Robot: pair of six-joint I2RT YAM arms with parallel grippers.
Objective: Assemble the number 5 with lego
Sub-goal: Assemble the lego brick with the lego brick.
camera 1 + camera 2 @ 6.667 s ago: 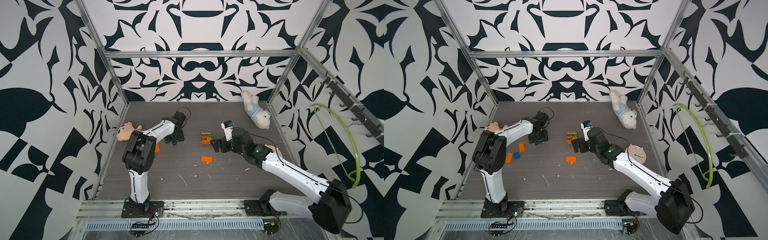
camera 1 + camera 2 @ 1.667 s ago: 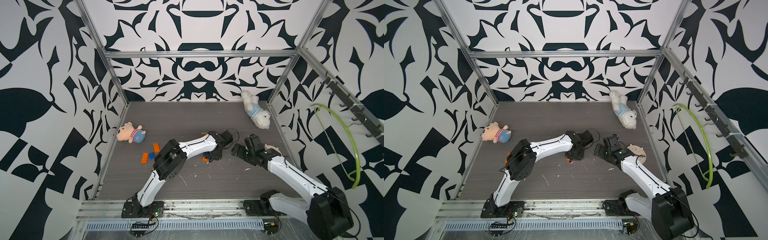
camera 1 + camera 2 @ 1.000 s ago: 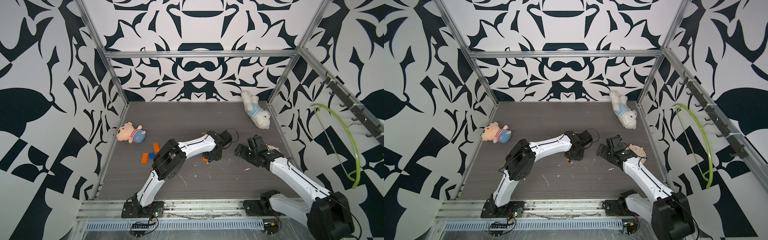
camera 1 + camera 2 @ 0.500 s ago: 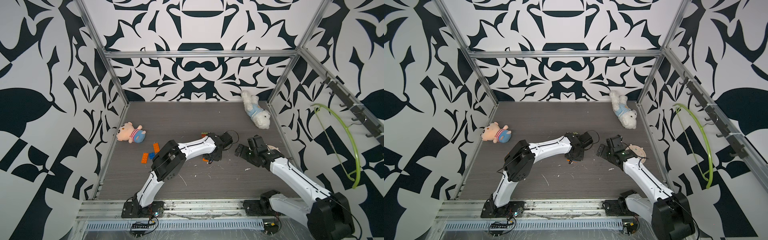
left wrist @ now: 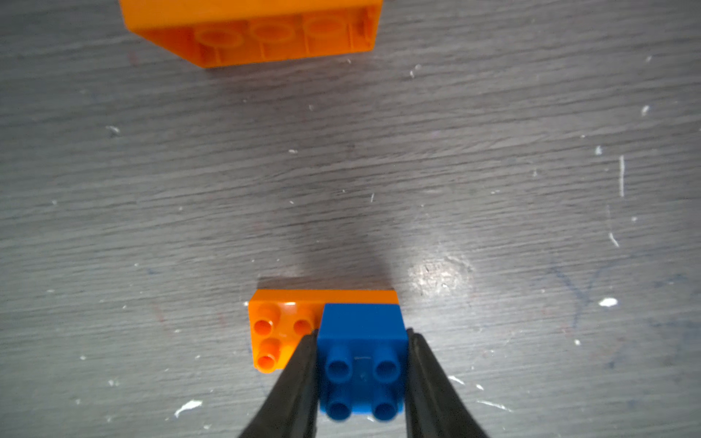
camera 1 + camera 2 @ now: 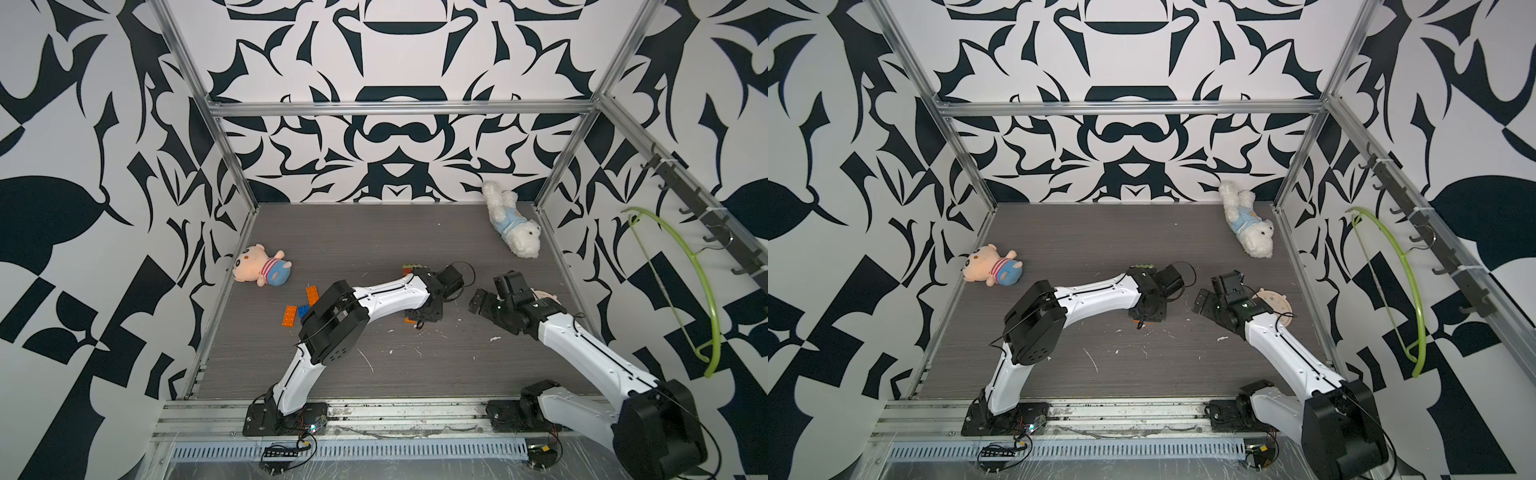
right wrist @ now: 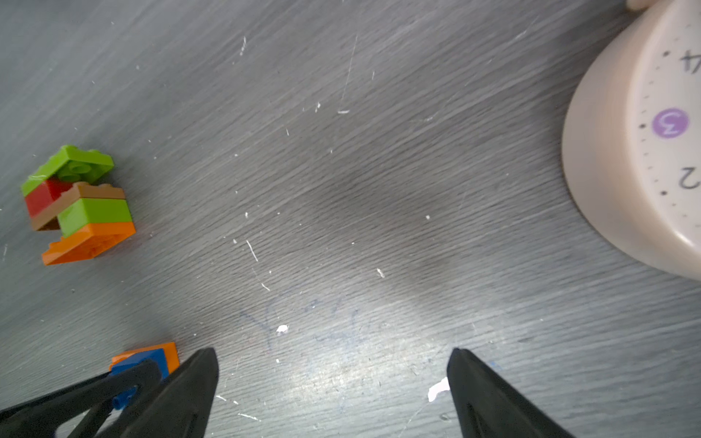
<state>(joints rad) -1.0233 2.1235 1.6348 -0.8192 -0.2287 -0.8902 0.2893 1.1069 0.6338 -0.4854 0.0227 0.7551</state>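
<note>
The blue brick (image 5: 362,325) is sitting square on the end of the orange brick, so my left gripper should continue to move both until they lie in front of the stack (image 5: 252,29), then let go.
My left gripper (image 5: 362,333) is shut on a blue square lego brick (image 5: 362,326). That brick sits on one half of an orange oblong brick (image 5: 273,330) lying on the table; the orange brick's other studs are bare. In a top view the left gripper (image 6: 424,316) points down mid-table. Just beyond it lies a stack of green, red, brown and orange lego (image 7: 87,212) on its side, its orange underside (image 5: 258,34) facing the left wrist camera. My right gripper (image 7: 332,352) is open over bare table, to the right of the left one (image 6: 482,299).
Two loose orange bricks (image 6: 289,315) and a blue one (image 6: 303,309) lie at the left. A pink plush (image 6: 262,270) is by the left wall and a white plush dog (image 6: 513,226) at the back right. A cream toy clock (image 7: 645,132) lies beside the right arm.
Since the oldest frames the left arm has stayed mid-table, barely moving. The right arm has drawn back to the right. The arms have moved only slightly in the last second.
</note>
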